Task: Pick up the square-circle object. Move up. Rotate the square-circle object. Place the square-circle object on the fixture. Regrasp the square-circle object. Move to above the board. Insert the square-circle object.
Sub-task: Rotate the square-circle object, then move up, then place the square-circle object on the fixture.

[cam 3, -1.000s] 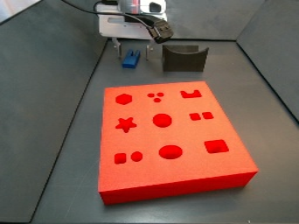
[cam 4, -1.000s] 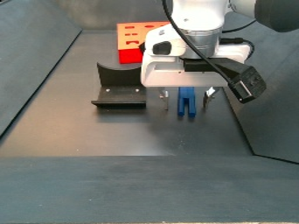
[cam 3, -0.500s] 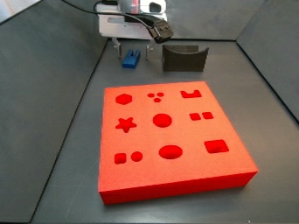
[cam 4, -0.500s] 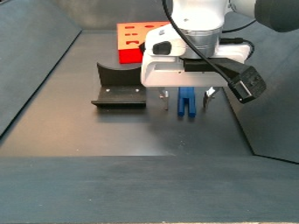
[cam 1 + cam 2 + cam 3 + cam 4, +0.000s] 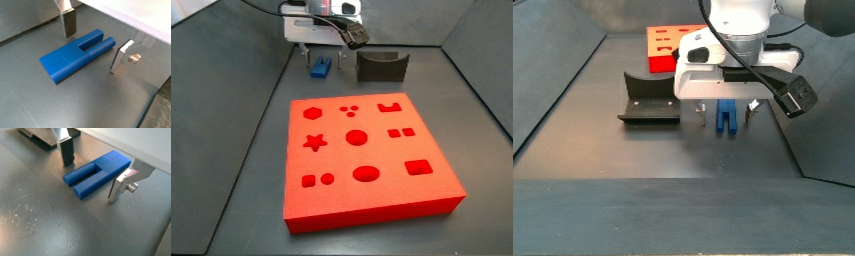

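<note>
My gripper will lower the square-circle object (image 5: 321,67) to where the dark fixture's top edge (image 5: 382,60) dips between raised corners, so it will settle down into its hollow.
The square-circle object (image 5: 75,54) (image 5: 99,174) is a bright blue block with two prongs, lying flat on the grey floor. My gripper (image 5: 93,46) (image 5: 91,174) is open and straddles it, one finger (image 5: 69,22) on one side and the other finger (image 5: 122,57) on the far side, with gaps to the block on both. In both side views the gripper (image 5: 321,64) (image 5: 727,112) hangs low over the blue block (image 5: 321,69) (image 5: 727,120). The dark fixture (image 5: 381,66) (image 5: 648,102) stands beside it. The red board (image 5: 366,160) (image 5: 671,40) lies further off.
Grey walls enclose the floor in both side views. A dark cable and camera mount (image 5: 791,95) hang off the wrist. A corner of the fixture (image 5: 39,137) shows behind one finger in a wrist view.
</note>
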Available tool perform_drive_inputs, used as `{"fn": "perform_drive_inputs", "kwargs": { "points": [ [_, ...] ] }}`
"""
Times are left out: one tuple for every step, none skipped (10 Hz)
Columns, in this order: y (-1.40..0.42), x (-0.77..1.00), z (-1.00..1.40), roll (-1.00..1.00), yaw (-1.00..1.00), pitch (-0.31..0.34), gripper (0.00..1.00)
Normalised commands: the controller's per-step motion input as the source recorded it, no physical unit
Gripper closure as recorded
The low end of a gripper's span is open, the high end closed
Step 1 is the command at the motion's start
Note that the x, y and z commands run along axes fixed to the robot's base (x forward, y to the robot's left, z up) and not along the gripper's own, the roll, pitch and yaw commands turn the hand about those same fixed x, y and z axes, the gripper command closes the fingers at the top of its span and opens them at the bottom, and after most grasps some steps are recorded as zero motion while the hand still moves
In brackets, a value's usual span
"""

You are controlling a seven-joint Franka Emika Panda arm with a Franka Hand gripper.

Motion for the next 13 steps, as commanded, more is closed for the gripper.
{"fn": "perform_drive_inputs", "kwargs": {
  "points": [
    [0.04, 0.02, -0.16, -0.22, -0.02, -0.141, 0.0],
    [0.04, 0.02, -0.16, -0.22, -0.02, -0.141, 0.0],
    [0.04, 0.02, -0.16, -0.22, -0.02, -0.141, 0.0],
    [0.04, 0.02, -0.16, -0.22, -0.02, -0.141, 0.0],
    [0.0, 0.0, 0.0, 0.0, 0.0, 0.0, 1.0],
    [0.0, 0.0, 0.83, 0.0, 0.0, 0.0, 1.0],
    [0.0, -0.01, 0.81, 0.0, 0.0, 0.011, 1.0],
    [0.0, -0.03, 0.68, 0.02, -0.01, 0.037, 1.0],
    [0.0, -0.02, 0.55, 0.04, -0.01, 0.053, 1.0],
    [0.0, -0.02, 0.47, 0.05, -0.01, 0.068, 1.0],
    [0.01, -0.01, 0.29, 0.08, -0.01, 0.086, 1.0],
    [0.0, -0.01, 0.21, 0.09, -0.01, 0.089, 1.0],
    [0.0, 0.0, 1.0, 0.0, 0.0, 0.0, 1.0]
  ]
}}
